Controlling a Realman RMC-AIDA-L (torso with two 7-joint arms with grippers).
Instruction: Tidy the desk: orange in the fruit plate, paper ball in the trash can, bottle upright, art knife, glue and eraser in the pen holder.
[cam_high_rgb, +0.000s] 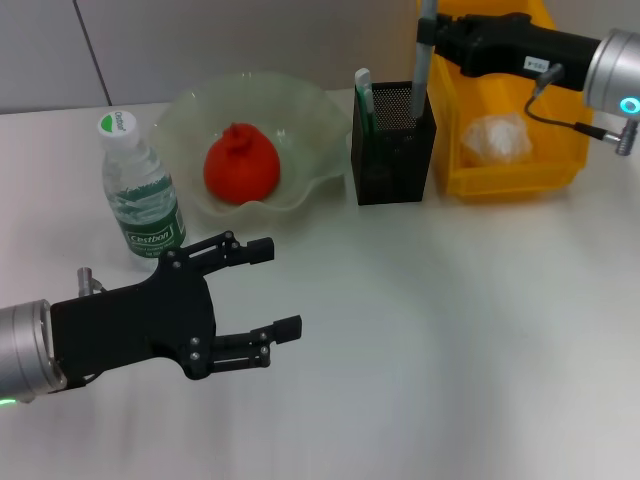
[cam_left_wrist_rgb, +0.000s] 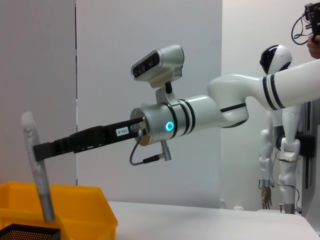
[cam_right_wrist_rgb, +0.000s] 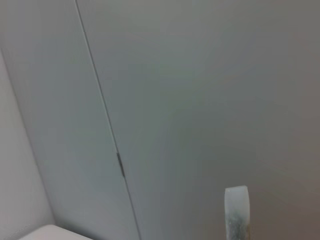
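Note:
I go on lowering the grey stick with my right gripper and let go of it inside the pen holder, because the stick is almost upright and its lower end (cam_high_rgb: 418, 108) is over the pen holder's opening (cam_high_rgb: 397, 104).
My right gripper (cam_high_rgb: 437, 42) is shut on a long grey stick with a pale translucent end (cam_high_rgb: 424, 62); I cannot tell if it is the art knife or the glue. It holds the stick nearly upright, lower end at the mouth of the pen holder (cam_high_rgb: 394, 152). The left wrist view shows the right gripper (cam_left_wrist_rgb: 41, 150), the stick (cam_left_wrist_rgb: 41, 180) and the holder's rim (cam_left_wrist_rgb: 27, 233). The stick's tip shows in the right wrist view (cam_right_wrist_rgb: 236, 210). A white-and-green item (cam_high_rgb: 364, 96) stands in the holder. The orange (cam_high_rgb: 241, 165) lies in the fruit plate (cam_high_rgb: 322, 112). The paper ball (cam_high_rgb: 494, 139) lies in the trash can (cam_high_rgb: 510, 178). The bottle (cam_high_rgb: 141, 195) stands upright. My left gripper (cam_high_rgb: 282, 288) is open and empty. The eraser is out of view.
The bottle stands just behind my left gripper's upper finger. The fruit plate, pen holder and trash can stand in a row along the back of the white desk (cam_high_rgb: 450, 330). A wall rises behind them.

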